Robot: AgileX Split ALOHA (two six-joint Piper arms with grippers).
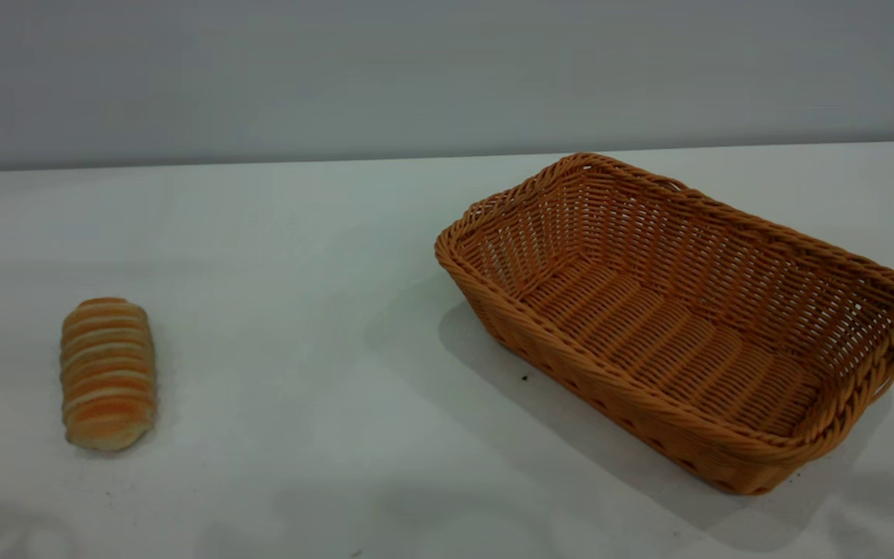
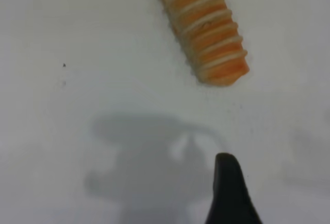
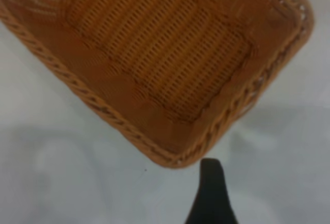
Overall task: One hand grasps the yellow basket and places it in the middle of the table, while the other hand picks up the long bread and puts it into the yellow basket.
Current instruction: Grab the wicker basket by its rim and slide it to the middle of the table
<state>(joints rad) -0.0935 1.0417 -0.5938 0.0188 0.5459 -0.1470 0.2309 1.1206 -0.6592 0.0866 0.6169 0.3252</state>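
The brown basket is crooked and far from the long bread. My right gripper should pull the basket's end rim to the middle before my left gripper goes down.
The long bread, golden-orange with pale stripes, lies on the white table at the left. The brown basket, a big woven tray, stands empty on the right half of the table, turned at an angle. Neither gripper shows in the exterior view. In the left wrist view my left gripper appears as a black tip above the bare table, a short way off the bread and not touching it. In the right wrist view my right gripper hovers just outside a corner of the basket.
A grey wall runs behind the table's far edge. Open tabletop lies between the bread and the basket. A few tiny dark specks dot the table near the basket.
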